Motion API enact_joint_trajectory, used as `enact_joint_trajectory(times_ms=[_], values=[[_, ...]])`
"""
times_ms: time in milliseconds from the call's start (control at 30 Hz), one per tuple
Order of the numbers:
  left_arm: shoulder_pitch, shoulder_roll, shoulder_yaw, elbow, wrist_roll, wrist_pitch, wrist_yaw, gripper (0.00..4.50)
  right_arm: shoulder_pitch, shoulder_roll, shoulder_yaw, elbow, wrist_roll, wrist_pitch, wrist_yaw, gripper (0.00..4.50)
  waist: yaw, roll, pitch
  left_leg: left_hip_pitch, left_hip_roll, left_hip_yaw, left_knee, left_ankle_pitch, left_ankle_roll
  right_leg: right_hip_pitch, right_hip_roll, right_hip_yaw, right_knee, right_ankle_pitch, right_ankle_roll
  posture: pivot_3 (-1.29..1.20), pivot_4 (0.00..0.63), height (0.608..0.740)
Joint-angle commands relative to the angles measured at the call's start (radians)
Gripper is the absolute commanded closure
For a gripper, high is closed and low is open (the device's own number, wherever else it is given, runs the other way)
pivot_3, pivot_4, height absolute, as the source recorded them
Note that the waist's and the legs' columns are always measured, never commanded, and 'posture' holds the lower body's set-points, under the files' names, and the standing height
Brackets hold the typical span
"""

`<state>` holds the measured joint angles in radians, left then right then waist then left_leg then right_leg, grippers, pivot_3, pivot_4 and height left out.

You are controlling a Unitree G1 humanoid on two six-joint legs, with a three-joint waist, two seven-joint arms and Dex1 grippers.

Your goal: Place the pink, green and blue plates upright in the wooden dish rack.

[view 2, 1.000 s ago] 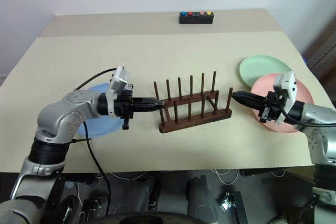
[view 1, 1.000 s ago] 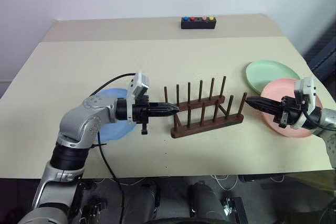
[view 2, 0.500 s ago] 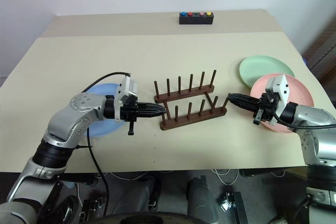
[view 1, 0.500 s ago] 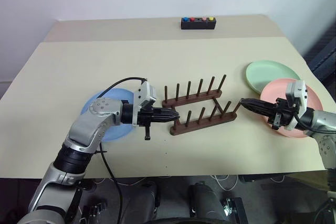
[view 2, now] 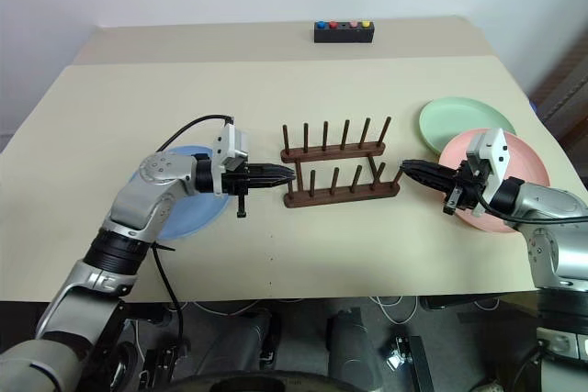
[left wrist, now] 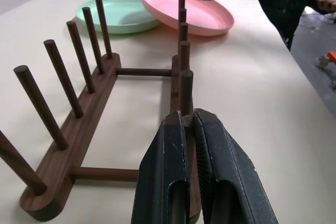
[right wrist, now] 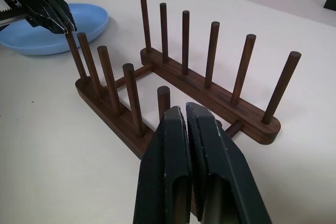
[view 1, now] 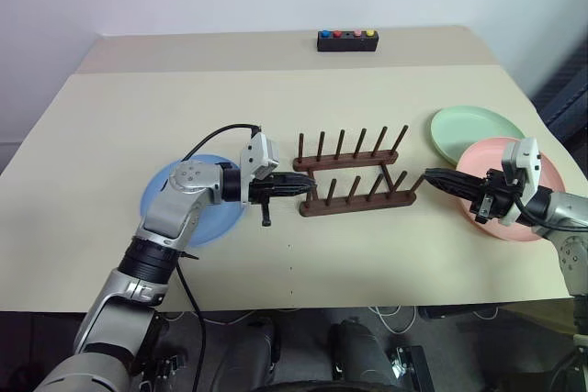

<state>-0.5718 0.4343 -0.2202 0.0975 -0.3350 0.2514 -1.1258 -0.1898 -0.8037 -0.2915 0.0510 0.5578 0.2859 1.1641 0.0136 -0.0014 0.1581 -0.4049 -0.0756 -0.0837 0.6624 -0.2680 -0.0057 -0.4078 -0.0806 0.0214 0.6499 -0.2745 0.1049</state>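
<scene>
The rack is crooked, so my left gripper and right gripper should move back from its end pegs [view 1: 418, 184], go down to the near bar's front side [view 1: 313, 211] and push the rack outward.
The wooden dish rack [view 1: 354, 181] stands with nothing in it at the table's middle, its two peg rows running left to right. My left gripper [view 1: 310, 187] is shut, its tips against the rack's left end by the near bar's end peg [left wrist: 186, 85]. My right gripper [view 1: 430, 174] is also shut, its tips at the rack's right end. The blue plate [view 1: 163, 197] lies flat on the left, under my left forearm. Tilted at the right lies the pink plate [view 1: 487, 158], beneath my right hand. The green plate [view 1: 473, 128] rests just behind it.
A black box with coloured buttons [view 1: 347, 39] stands at the table's far edge. The table [view 1: 138, 107] has wide free room behind the rack and in front of it. A black cable loops from my left wrist over the blue plate.
The rack has turned from a steeper slant but still lies a little crooked across the table, and sits a little farther back. My left gripper followed its left end back. The right gripper barely moved.
</scene>
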Motion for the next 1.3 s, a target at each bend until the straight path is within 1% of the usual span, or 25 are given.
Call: enact_joint_trajectory(times_ms=[33, 67, 100, 267, 300, 333, 400, 567, 667, 700, 767, 900, 967, 1000, 1067, 1167, 1233, 1267, 1300], values=[[0.008, 0.006, -0.003, 0.031, 0.022, 0.031, 0.01, 3.75, -0.009, -0.01, -0.033, -0.013, 0.004, -0.023, -0.004, 4.5, 0.0, 0.0, 0.0, 0.0, 0.0, 0.0, 0.0, 0.0, 0.0, 0.0, 0.0, 0.0, 0.0, 0.0, 0.0, 0.0, 0.15, 0.74], [0.007, 0.0, 0.002, 0.032, 0.022, 0.036, 0.023, 3.46, -0.012, -0.009, -0.031, -0.01, 0.003, -0.025, -0.004, 4.5, -0.001, 0.0, 0.0, 0.0, 0.0, 0.0, 0.0, 0.0, 0.0, 0.0, 0.0, 0.0, 0.0, 0.0, 0.0, 0.0, 0.15, 0.74], [0.005, -0.006, 0.007, 0.032, 0.024, 0.041, 0.035, 3.05, -0.014, -0.009, -0.029, -0.009, 0.002, -0.026, -0.004, 4.5, -0.001, 0.0, 0.0, 0.0, 0.0, 0.0, 0.0, 0.0, 0.0, 0.0, 0.0, 0.0, 0.0, 0.0, 0.0, 0.0, 0.15, 0.74], [0.009, -0.009, 0.025, 0.001, 0.014, 0.074, 0.051, 0.41, -0.021, -0.007, -0.024, -0.003, 0.003, -0.027, -0.002, 4.5, -0.001, 0.0, 0.0, -0.001, 0.0, 0.0, 0.0, 0.0, 0.0, -0.001, 0.0, 0.0, 0.0, 0.0, 0.0, 0.0, 0.15, 0.74], [0.01, -0.006, 0.031, -0.007, 0.011, 0.078, 0.055, 0.04, -0.022, -0.007, -0.023, -0.003, 0.003, -0.026, -0.001, 4.5, -0.001, 0.0, 0.0, -0.001, 0.0, 0.0, 0.0, 0.0, 0.0, -0.001, 0.0, 0.0, 0.0, 0.0, 0.0, 0.0, 0.15, 0.74], [0.01, -0.004, 0.046, -0.015, -0.001, 0.09, 0.061, 0.04, -0.023, -0.007, -0.023, -0.002, 0.003, -0.027, 0.0, 4.5, -0.001, 0.0, 0.0, -0.001, 0.0, 0.0, 0.0, 0.0, 0.0, -0.001, 0.0, 0.0, 0.0, 0.0, 0.0, 0.0, 0.15, 0.74], [0.007, -0.003, 0.095, -0.035, -0.071, 0.157, 0.058, 0.04, -0.023, -0.008, -0.024, -0.001, 0.005, -0.025, 0.003, 4.5, -0.002, 0.0, 0.0, -0.001, 0.0, 0.0, 0.0, 0.0, 0.0, -0.001, 0.0, 0.0, 0.0, 0.0, 0.0, 0.0, 0.15, 0.74], [0.017, 0.02, 0.185, -0.084, -0.142, 0.193, 0.071, 0.04, -0.019, -0.01, -0.028, -0.004, 0.009, -0.02, 0.007, 4.5, -0.002, 0.0, 0.0, -0.001, 0.0, 0.0, 0.0, 0.0, 0.0, -0.001, 0.0, 0.0, 0.0, 0.0, 0.0, 0.0, 0.15, 0.74], [0.023, 0.029, 0.242, -0.136, -0.229, 0.254, 0.064, 0.04, -0.017, -0.012, -0.03, -0.003, 0.01, -0.02, 0.01, 4.5, -0.001, 0.0, 0.0, -0.001, 0.0, 0.0, 0.0, 0.0, 0.0, -0.001, 0.0, 0.0, 0.0, 0.0, 0.0, 0.0, 0.15, 0.74], [0.028, 0.04, 0.255, -0.163, -0.263, 0.285, 0.053, 0.27, -0.016, -0.013, -0.03, -0.003, 0.01, -0.019, 0.011, 4.5, -0.001, 0.0, 0.0, -0.001, 0.0, 0.0, 0.0, 0.0, 0.0, -0.001, 0.0, 0.0, 0.0, 0.0, 0.0, 0.0, 0.15, 0.74], [0.056, 0.073, 0.257, -0.242, -0.333, 0.357, 0.011, 0.88, -0.004, -0.019, -0.03, -0.011, 0.017, -0.01, 0.027, 4.5, -0.003, 0.0, 0.0, -0.001, 0.0, 0.0, 0.0, 0.0, 0.0, -0.001, 0.0, 0.0, 0.0, 0.0, 0.0, 0.0, 0.15, 0.74], [0.12, 0.152, 0.195, -0.38, -0.381, 0.424, -0.065, 2.92, 0.015, -0.032, -0.037, -0.009, 0.018, -0.012, 0.052, 4.5, -0.003, 0.0, 0.0, 0.0, 0.0, 0.0, -0.001, 0.0, 0.0, -0.001, 0.0, 0.001, 0.0, 0.0, 0.0, 0.0, 0.15, 0.74], [0.134, 0.176, 0.154, -0.401, -0.362, 0.428, -0.081, 4.02, 0.016, -0.036, -0.043, -0.005, 0.02, -0.012, 0.058, 4.5, -0.001, 0.0, 0.0, 0.0, 0.0, 0.0, -0.001, 0.0, 0.0, -0.001, 0.0, 0.001, 0.0, 0.0, 0.0, 0.0, 0.15, 0.74], [0.138, 0.172, 0.135, -0.402, -0.351, 0.429, -0.073, 4.47, 0.018, -0.039, -0.046, -0.006, 0.02, -0.012, 0.06, 4.5, 0.0, 0.0, 0.0, 0.0, 0.0, 0.0, -0.001, 0.0, 0.0, -0.001, 0.0, 0.001, 0.0, 0.0, 0.0, 0.0, 0.15, 0.74], [0.151, 0.172, 0.078, -0.407, -0.299, 0.398, -0.07, 4.47, 0.028, -0.046, -0.054, -0.008, 0.023, -0.011, 0.071, 4.5, 0.001, 0.0, 0.0, 0.0, 0.0, 0.0, -0.001, 0.0, 0.0, 0.0, 0.0, 0.0, -0.001, 0.0, 0.0, 0.0, 0.15, 0.74], [0.17, 0.173, -0.033, -0.367, -0.15, 0.303, -0.044, 4.47, 0.067, -0.061, -0.039, -0.024, 0.008, -0.015, 0.098, 4.5, 0.0, 0.0, 0.0, 0.0, 0.0, 0.0, -0.001, -0.001, 0.001, 0.0, 0.0, 0.0, -0.002, 0.0, 0.0, 0.0, 0.15, 0.74], [0.168, 0.142, -0.081, -0.307, -0.045, 0.226, 0.021, 4.47, 0.089, -0.074, -0.016, -0.018, -0.025, -0.027, 0.1, 4.5, 0.0, 0.0, 0.0, 0.0, 0.0, 0.0, -0.001, -0.001, 0.001, 0.0, 0.0, 0.0, -0.002, 0.0, 0.0, 0.0, 0.15, 0.74], [0.161, 0.123, -0.11, -0.269, 0.019, 0.195, 0.073, 4.47, 0.1, -0.079, 0.009, -0.011, -0.065, -0.052, 0.096, 4.5, 0.0, 0.0, 0.0, 0.0, 0.0, 0.0, -0.001, -0.001, 0.001, 0.0, 0.0, 0.001, -0.002, 0.0, 0.0, 0.0, 0.15, 0.74], [0.158, 0.096, -0.128, -0.241, 0.055, 0.183, 0.113, 4.47, 0.11, -0.076, 0.037, -0.01, -0.104, -0.077, 0.089, 4.5, 0.0, 0.0, 0.0, 0.0, 0.0, 0.0, -0.001, -0.001, 0.001, 0.0, 0.0, 0.001, -0.002, 0.0, 0.0, 0.0, 0.15, 0.74]])
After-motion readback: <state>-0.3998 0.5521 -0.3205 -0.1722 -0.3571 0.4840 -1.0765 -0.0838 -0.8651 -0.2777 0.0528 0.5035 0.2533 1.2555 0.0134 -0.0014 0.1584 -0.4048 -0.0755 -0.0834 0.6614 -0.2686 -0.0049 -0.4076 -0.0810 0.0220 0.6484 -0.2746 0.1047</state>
